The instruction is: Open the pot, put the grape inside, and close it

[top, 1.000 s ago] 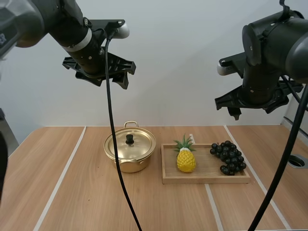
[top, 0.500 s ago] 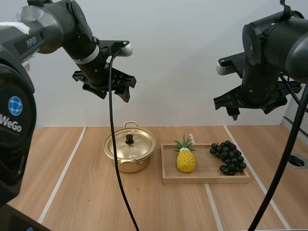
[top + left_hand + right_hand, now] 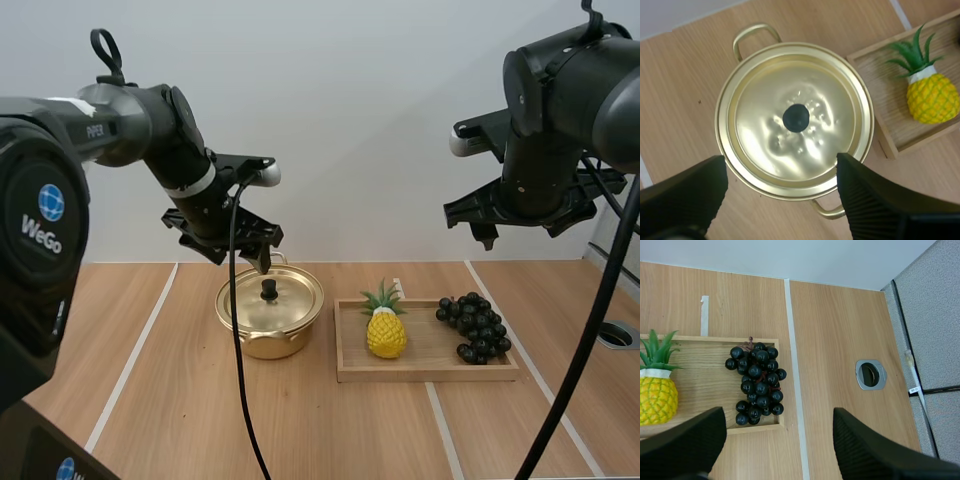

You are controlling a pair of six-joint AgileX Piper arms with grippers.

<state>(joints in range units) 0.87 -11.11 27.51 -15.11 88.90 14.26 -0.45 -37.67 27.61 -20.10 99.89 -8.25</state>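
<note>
I expect the lid (image 3: 288, 292) to come off in one piece and leave the pot standing when I lift the knob, because an unbroken rim (image 3: 320, 302) goes around the lid.
A gold pot (image 3: 270, 318) (image 3: 795, 120) stands on the table with its lid on and a black knob (image 3: 269, 290) (image 3: 796, 118) at the centre. My left gripper (image 3: 255, 255) (image 3: 780, 192) hangs open just above the lid, its fingers apart on either side of the knob. A bunch of dark grapes (image 3: 475, 326) (image 3: 756, 381) lies at the right end of the wooden tray (image 3: 430, 372) (image 3: 700, 347). My right gripper (image 3: 500, 235) (image 3: 777, 450) is open, high above the tray and the grapes.
A toy pineapple (image 3: 386, 326) (image 3: 929, 92) (image 3: 656, 390) stands at the tray's left end, right of the pot. A round cable hole (image 3: 618, 334) (image 3: 870, 374) sits in the table at the far right. White lines run across the wooden tabletop.
My left arm has come down and forward from high above until its gripper is just over the pot's lid. The right arm has stayed where it was.
</note>
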